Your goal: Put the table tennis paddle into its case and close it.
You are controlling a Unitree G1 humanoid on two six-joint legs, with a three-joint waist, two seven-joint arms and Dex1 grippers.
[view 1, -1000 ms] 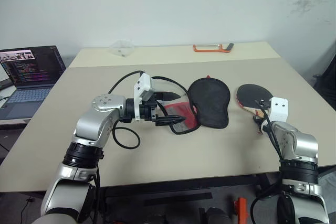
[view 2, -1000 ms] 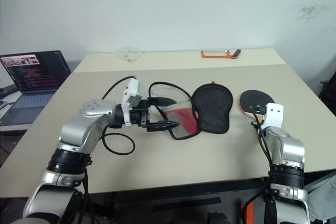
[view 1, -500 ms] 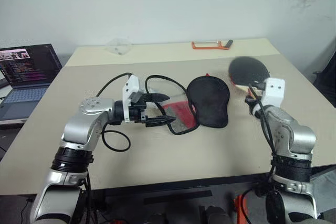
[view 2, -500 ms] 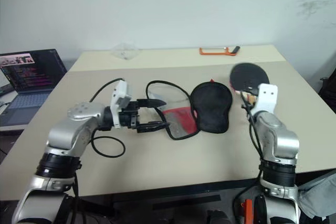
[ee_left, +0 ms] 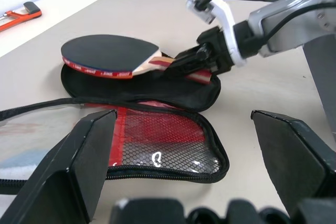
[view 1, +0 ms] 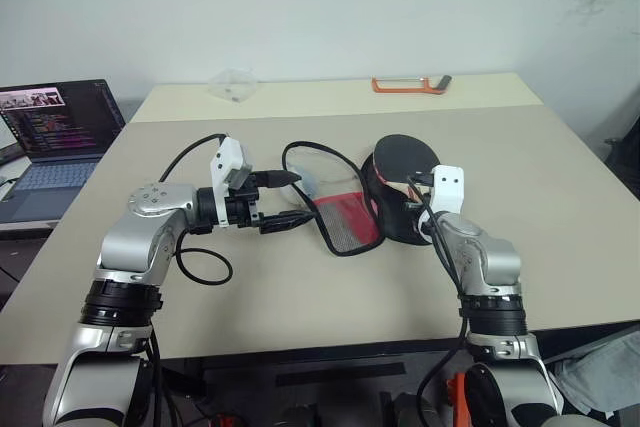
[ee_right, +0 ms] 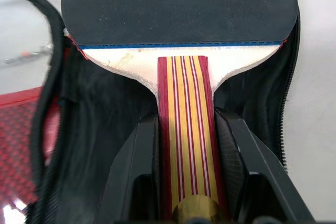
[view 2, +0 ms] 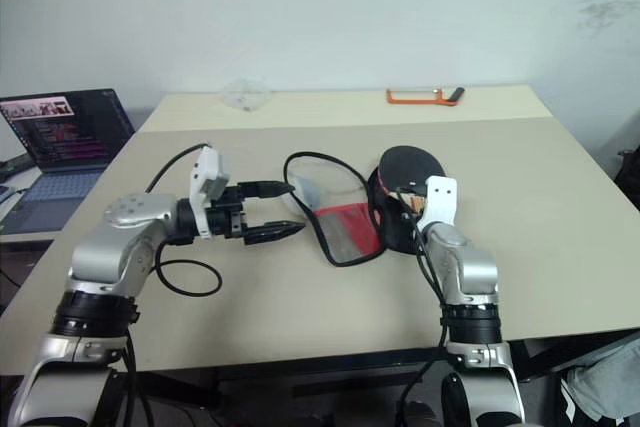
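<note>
The robot sees blue through the case flap's clear window [view 1: 304,182], so it should expect a blue plush toy under the flap when it folds the flap over.
The case lies unzipped at the table's middle, its red mesh flap [view 1: 345,222] spread toward the left and its black half [ee_right: 100,124] on the right. My right gripper [ee_right: 185,124] is shut on the striped wooden handle of the table tennis paddle [view 1: 405,155]. It holds the paddle's black face just above the black half, and I cannot tell whether the two touch. My left gripper [view 1: 295,199] stands open just left of the case. Nothing is between its fingers, and the flap's zip edge [ee_left: 157,171] lies right in front of them.
An open laptop [view 1: 50,137] sits on a lower surface at the left. An orange-framed tool [view 1: 410,85] and a clear plastic piece [view 1: 232,85] lie along the table's far edge. Bare tabletop [view 1: 560,197] extends to the right of the case.
My right gripper has carried the paddle leftward from the table's right side to above the case's black half. My left gripper has drawn back to the left, off the red flap.
</note>
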